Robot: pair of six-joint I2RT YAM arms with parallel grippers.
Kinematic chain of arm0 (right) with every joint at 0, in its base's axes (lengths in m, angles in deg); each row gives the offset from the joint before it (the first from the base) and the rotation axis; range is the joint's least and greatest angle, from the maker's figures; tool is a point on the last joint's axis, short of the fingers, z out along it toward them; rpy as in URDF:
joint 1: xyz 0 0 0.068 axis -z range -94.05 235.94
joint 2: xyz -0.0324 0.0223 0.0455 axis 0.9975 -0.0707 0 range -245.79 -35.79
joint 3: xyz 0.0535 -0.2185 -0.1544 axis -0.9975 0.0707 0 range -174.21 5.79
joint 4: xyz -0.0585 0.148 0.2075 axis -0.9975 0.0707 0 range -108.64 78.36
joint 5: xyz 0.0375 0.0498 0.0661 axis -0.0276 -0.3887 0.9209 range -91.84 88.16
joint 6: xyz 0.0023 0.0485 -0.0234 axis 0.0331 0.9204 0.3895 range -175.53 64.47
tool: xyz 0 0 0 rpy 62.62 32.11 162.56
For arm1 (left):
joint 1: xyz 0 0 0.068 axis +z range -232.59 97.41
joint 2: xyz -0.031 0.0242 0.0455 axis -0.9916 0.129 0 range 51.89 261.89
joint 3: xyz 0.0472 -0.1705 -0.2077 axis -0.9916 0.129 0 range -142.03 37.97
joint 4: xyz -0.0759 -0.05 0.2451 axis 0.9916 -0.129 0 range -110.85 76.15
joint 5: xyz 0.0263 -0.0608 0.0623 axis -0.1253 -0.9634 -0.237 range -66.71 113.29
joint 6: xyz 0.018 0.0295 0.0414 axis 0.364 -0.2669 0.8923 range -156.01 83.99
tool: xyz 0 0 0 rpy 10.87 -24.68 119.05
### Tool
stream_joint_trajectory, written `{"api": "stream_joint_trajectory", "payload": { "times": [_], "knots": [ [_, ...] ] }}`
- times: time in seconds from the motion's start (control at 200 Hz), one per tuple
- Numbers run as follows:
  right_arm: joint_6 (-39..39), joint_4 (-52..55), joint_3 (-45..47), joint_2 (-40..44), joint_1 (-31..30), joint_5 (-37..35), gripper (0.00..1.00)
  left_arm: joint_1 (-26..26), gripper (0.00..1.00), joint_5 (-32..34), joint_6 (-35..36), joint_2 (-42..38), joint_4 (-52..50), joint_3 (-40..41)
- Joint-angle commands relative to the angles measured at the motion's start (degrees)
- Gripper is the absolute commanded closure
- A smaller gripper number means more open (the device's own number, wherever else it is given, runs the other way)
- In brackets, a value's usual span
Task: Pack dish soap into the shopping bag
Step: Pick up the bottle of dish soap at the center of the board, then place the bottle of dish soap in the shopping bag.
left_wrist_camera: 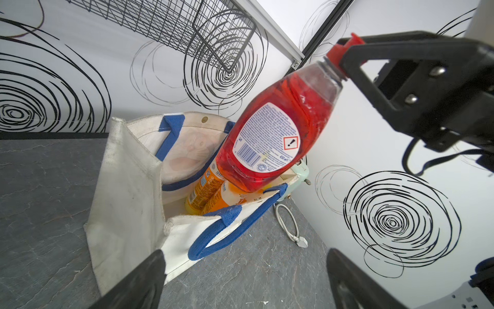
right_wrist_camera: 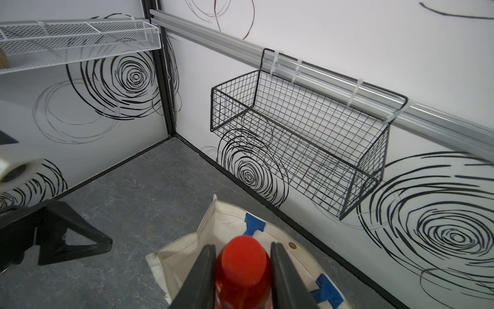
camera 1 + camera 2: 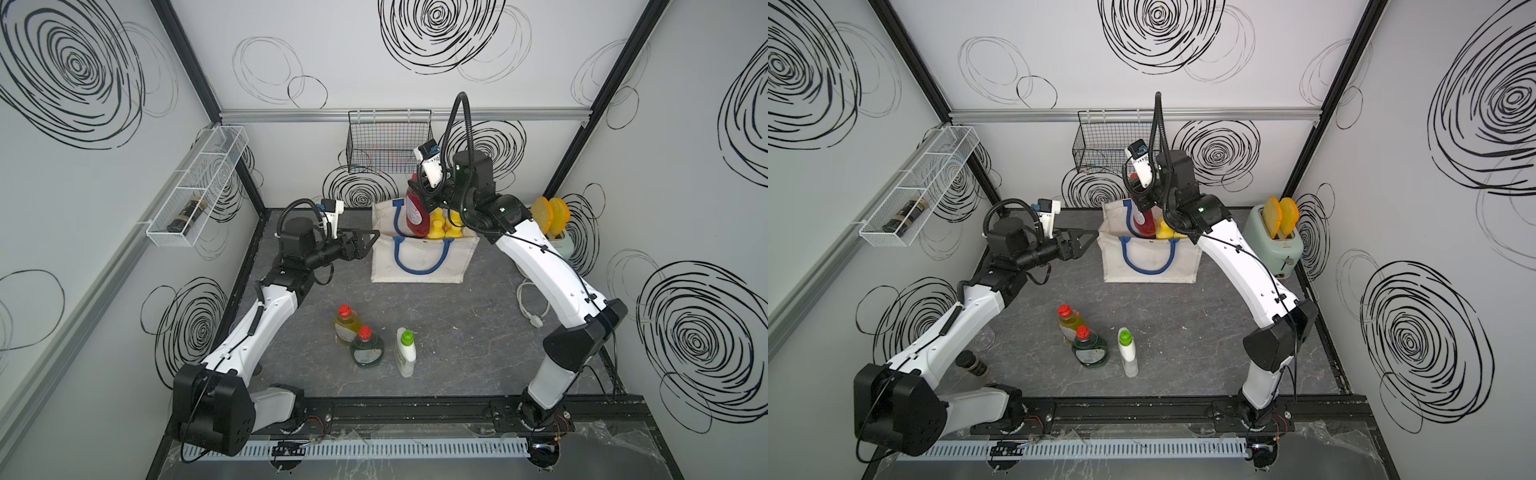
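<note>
My right gripper should keep lowering the red bottle until it meets the bottom of the bag, as the red bottle's base [image 3: 417,229] points down into the bag's opening [image 3: 407,231] beside the orange bottles.
The white shopping bag [image 3: 424,266] [image 3: 1152,266] [image 1: 128,187] with blue handles stands open at the back of the table. Orange dish soap bottles with yellow caps [image 3: 444,228] [image 3: 1167,230] [image 1: 211,190] stand inside it. My right gripper [image 3: 424,193] [image 3: 1142,195] [image 2: 243,248] is shut on the neck of a red dish soap bottle [image 3: 415,212] [image 3: 1142,218] [image 1: 275,133] [image 2: 243,270]. The bottle hangs tilted, its base at the bag's mouth. My left gripper [image 3: 372,239] [image 3: 1090,237] [image 1: 244,251] is open and empty beside the bag's left wall. Nearer the front stand a yellow [image 3: 347,326], a green [image 3: 366,349] and a white green-capped bottle [image 3: 405,351].
A black wire basket [image 3: 388,141] [image 2: 307,128] hangs on the back wall above the bag. A white wire shelf [image 3: 199,187] on the left wall holds a dark jar. A toaster [image 3: 1273,243] with toast stands right of the bag, with a white cable [image 3: 530,303] in front of it. Another dark jar [image 3: 971,363] lies by the left arm.
</note>
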Motion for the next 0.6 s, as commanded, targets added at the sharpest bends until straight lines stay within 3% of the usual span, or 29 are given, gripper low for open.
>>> {"api": "stream_joint_trajectory", "payload": {
  "times": [0.0,0.295,0.595],
  "knots": [
    [-0.4,-10.2,-3.5,0.8,1.2,0.5,1.0,-0.4,0.04,0.1,0.7,-1.1,1.3,-1.3],
    [3.2,-13.4,0.1,-0.8,3.5,0.5,1.0,-0.7,0.04,0.0,0.9,-1.2,1.1,-1.4],
    [4.9,-16.0,4.1,-2.0,3.6,-4.2,1.0,-0.8,0.04,-0.1,0.8,-1.3,1.1,-1.4]
  ]
}}
